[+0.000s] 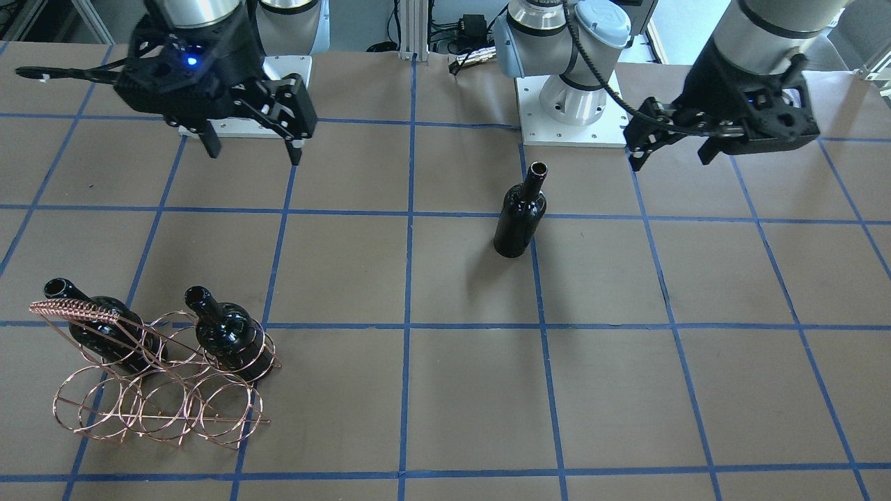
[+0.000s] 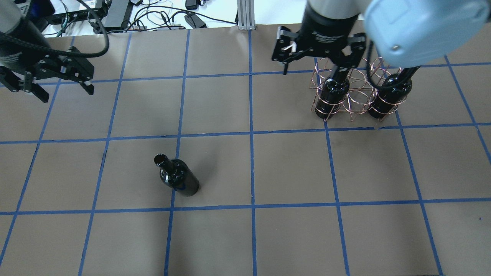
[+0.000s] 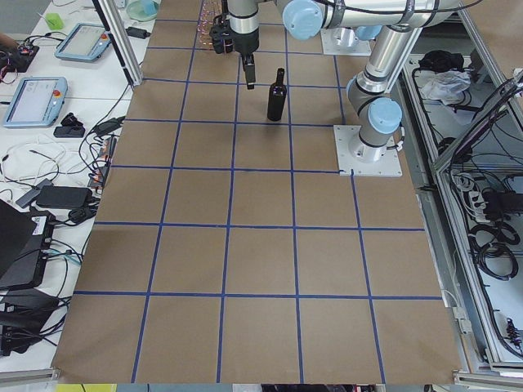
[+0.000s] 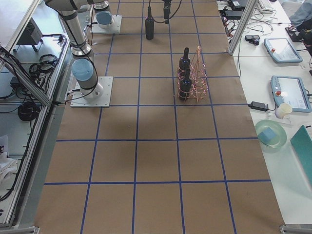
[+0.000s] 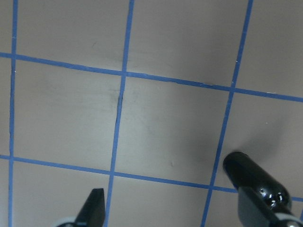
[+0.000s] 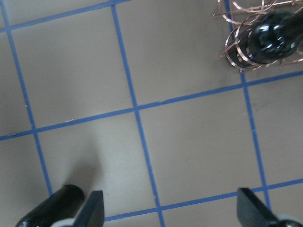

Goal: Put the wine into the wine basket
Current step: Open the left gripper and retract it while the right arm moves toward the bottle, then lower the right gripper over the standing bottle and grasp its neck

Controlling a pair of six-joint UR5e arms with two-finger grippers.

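The robot's right gripper should grab the lone bottle [image 1: 534,181] by its neck, because the wine basket [image 1: 163,392] stands on that gripper's side, a long way from the left gripper.
One black wine bottle [image 1: 520,221] stands upright and alone on the table, left of the middle in the overhead view [image 2: 178,177]. The copper wire wine basket [image 1: 161,407] stands at the far right [image 2: 356,100] and holds two more black bottles [image 2: 332,96] [image 2: 388,95] in its outer rings. My left gripper [image 2: 66,93] is open and empty, hovering far-left of the lone bottle, whose top shows in the left wrist view [image 5: 255,182]. My right gripper [image 2: 312,73] is open and empty, raised just beside the basket.
Brown paper with a blue tape grid covers the table [image 2: 249,230]. The arm bases [image 1: 572,104] stand at the robot's edge. Cables and power supplies [image 2: 115,15] lie beyond the far edge. The basket's middle rings hold nothing.
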